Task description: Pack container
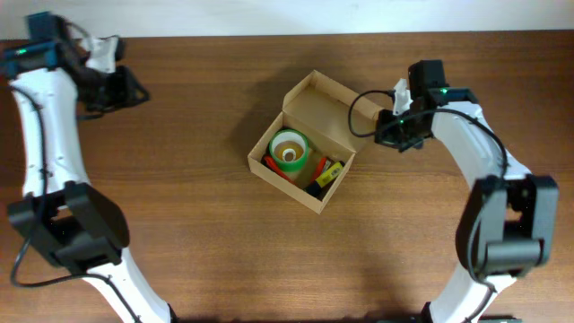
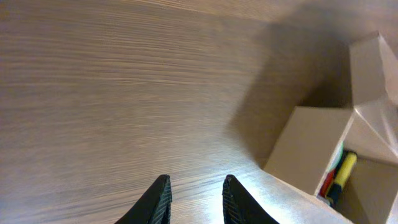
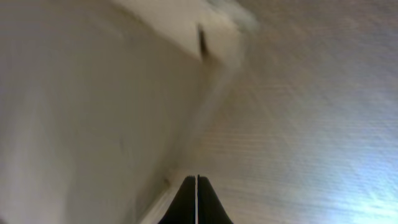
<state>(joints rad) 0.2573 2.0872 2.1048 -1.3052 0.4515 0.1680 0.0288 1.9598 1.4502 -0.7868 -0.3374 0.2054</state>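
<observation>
Next, I push the lid's edge (image 1: 366, 108) until the container (image 1: 300, 166) sits straight, and then close the lid, because the container is crooked now and its lid slants toward my right gripper.
The container (image 1: 257, 154) is a tan cardboard box in the middle of the table, its flap lid (image 1: 327, 112) standing open at the back. Inside lie a green and yellow tape roll (image 1: 290, 151) and some pens (image 1: 323, 172). My right gripper (image 1: 378, 126) is shut with nothing in it, right beside the lid's right edge. In the right wrist view its tips (image 3: 197, 179) meet next to the blurred cardboard wall (image 3: 93, 112). My left gripper (image 1: 139, 92) hovers far off at the back left. Its fingers (image 2: 198, 183) stand narrowly apart over bare wood, and the box (image 2: 305, 143) shows to their right.
The brown wooden table (image 1: 179, 224) stretches all round the box. A yellow pen (image 2: 344, 171) shows inside the box in the left wrist view. The table's back edge (image 1: 224, 36) runs just behind the left gripper.
</observation>
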